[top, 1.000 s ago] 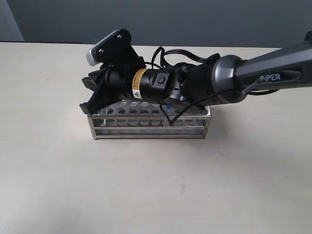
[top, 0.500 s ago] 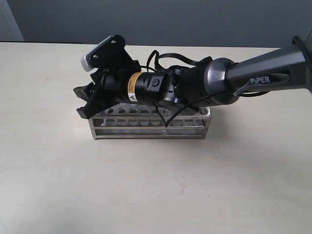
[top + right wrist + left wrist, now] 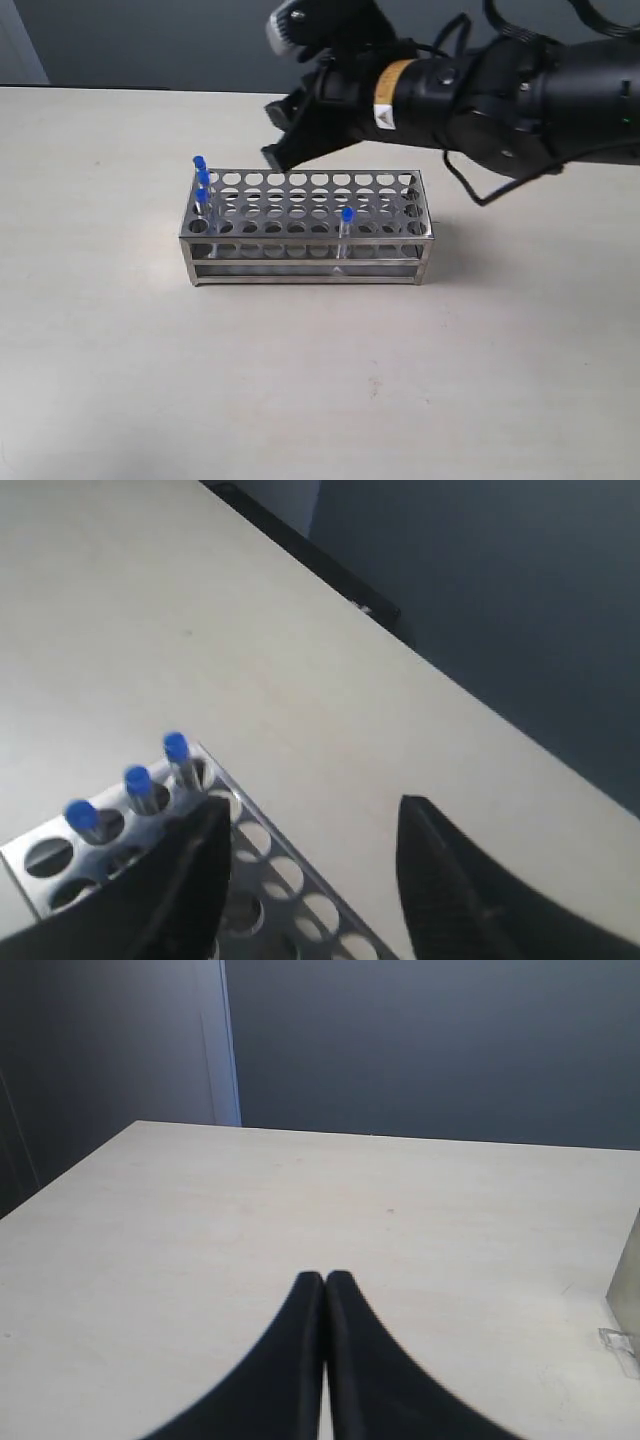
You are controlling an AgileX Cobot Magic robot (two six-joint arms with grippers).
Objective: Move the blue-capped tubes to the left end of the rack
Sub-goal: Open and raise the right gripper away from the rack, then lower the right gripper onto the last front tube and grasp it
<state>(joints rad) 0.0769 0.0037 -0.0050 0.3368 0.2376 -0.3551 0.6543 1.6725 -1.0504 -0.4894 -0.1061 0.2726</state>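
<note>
The lone blue-capped tube [image 3: 344, 234] stands straight up among empty holes, so I should keep bringing my open right gripper toward the tube's cap [image 3: 347, 214] until the fingers straddle it.
The shiny metal rack [image 3: 300, 262] stands mid-table. Three blue-capped tubes [image 3: 201, 178] stand upright in holes at its left end. A fourth blue-capped tube [image 3: 346, 215] stands alone in the front row, right of the middle. My right gripper [image 3: 275, 133] hangs open and empty above the table just behind the rack's left half. The right wrist view shows the three blue-capped tubes [image 3: 137, 780] in the rack [image 3: 277, 836] beside two dark fingers [image 3: 195, 875]. My left gripper [image 3: 325, 1278] is shut over bare table, holding nothing, and is outside the exterior view.
The pale table [image 3: 300, 400] stretches around the rack on all sides. A dark wall [image 3: 120, 40] runs behind its far edge. A pale upright object [image 3: 627, 1290] shows at the edge of the left wrist view.
My right gripper has risen and drawn back to the right from low over the rack's left end. The three tubes there now stand uncovered, free of the gripper.
</note>
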